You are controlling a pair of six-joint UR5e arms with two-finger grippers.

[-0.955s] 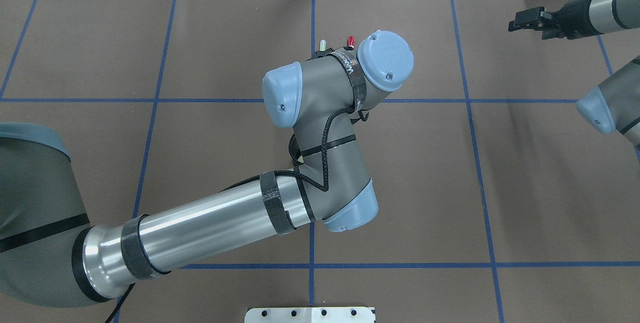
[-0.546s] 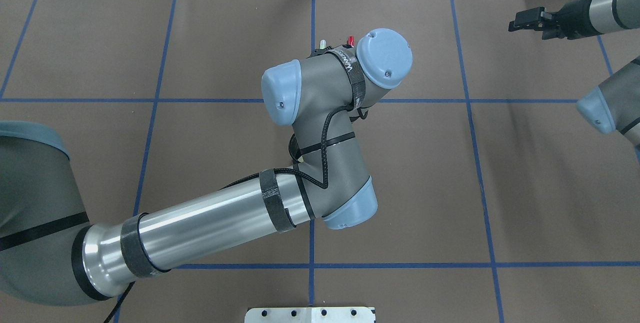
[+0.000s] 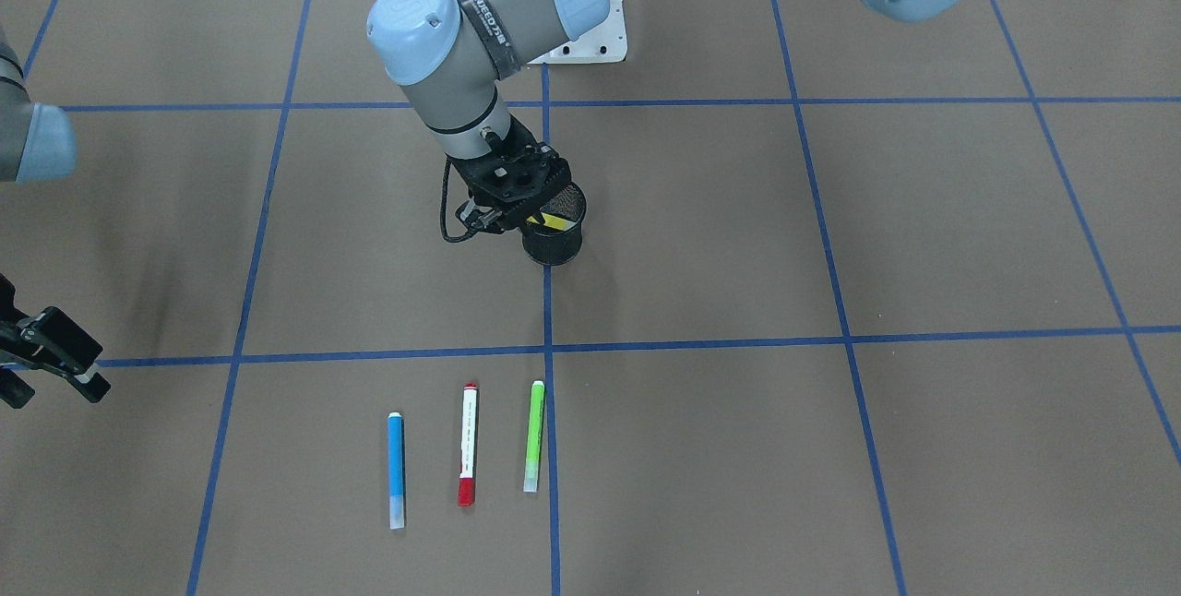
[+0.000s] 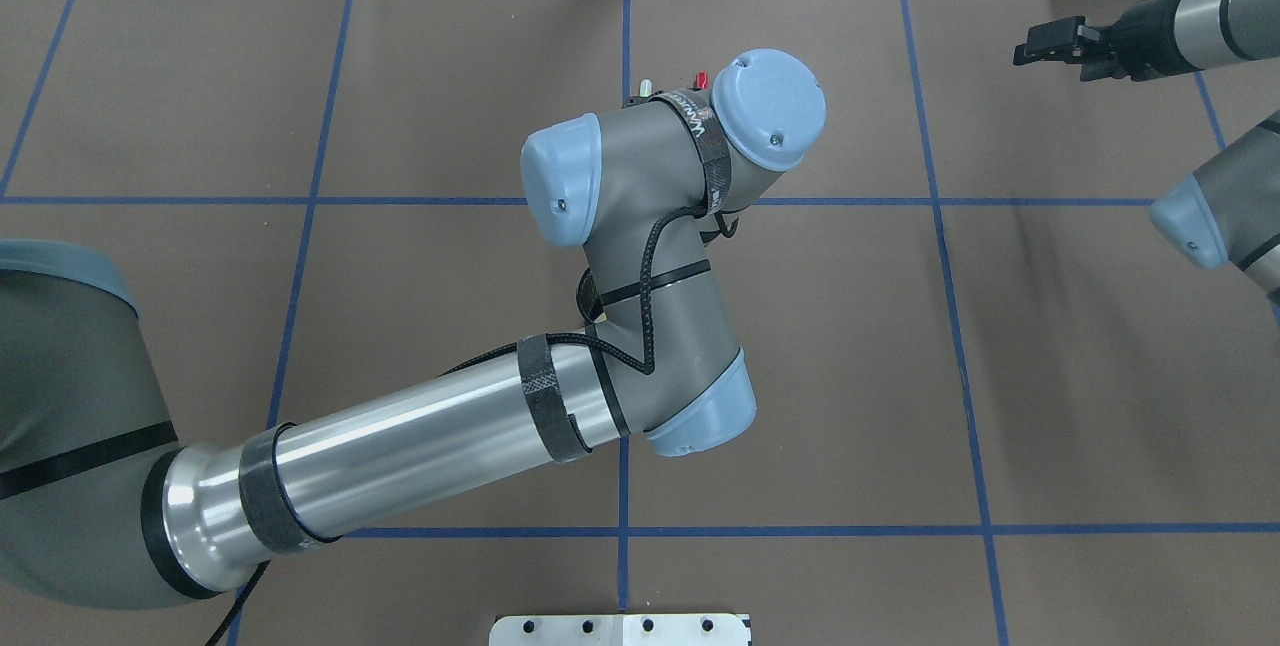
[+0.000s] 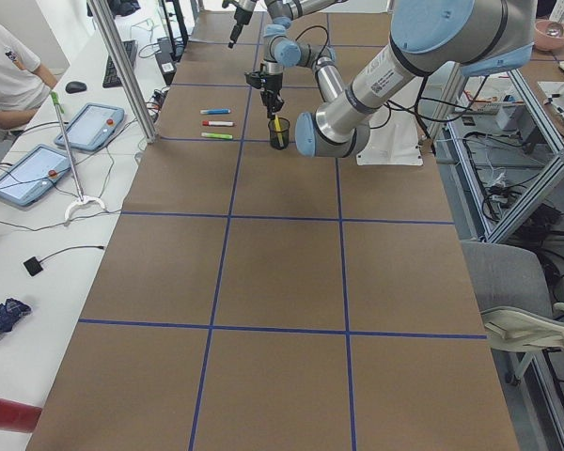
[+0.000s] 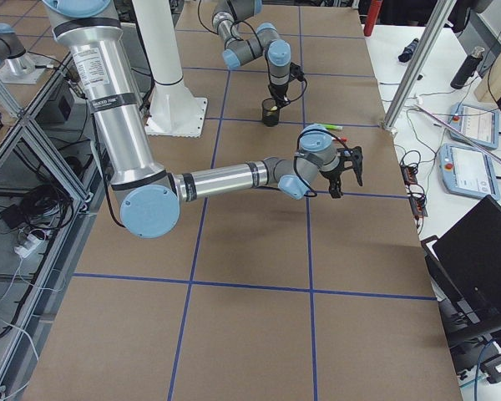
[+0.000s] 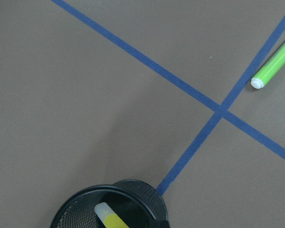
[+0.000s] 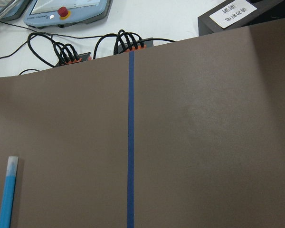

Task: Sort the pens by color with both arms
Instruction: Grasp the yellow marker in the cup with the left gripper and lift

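Note:
My left gripper's fingers are together at the cup's rim [image 7: 146,207] beside the yellow pen [image 3: 556,223]. I should open them around the pen before I lift it out.
Three pens lie side by side on the brown mat: blue [image 3: 396,470], white with red cap [image 3: 469,457] and green [image 3: 533,435]. A yellow pen [image 3: 554,220] leans inside the black mesh cup [image 3: 556,250], its white end showing in the left wrist view [image 7: 104,210]. My left gripper [image 3: 515,195] hangs just over the cup's rim; I cannot tell whether it is open or shut. Off to the side my right gripper [image 3: 51,365] hovers open and empty, and its wrist camera catches the blue pen [image 8: 7,194].
From overhead the left arm [image 4: 640,256] hides the cup and most of the pens. Blue tape lines [image 3: 548,319] grid the mat. Cables, teach pendants [image 8: 66,12] and a person [image 5: 5,75] are beyond the table's far edge.
The left arm's wrist has shifted slightly, covering more of the green and red pen tips in the overhead view. The right gripper has barely moved.

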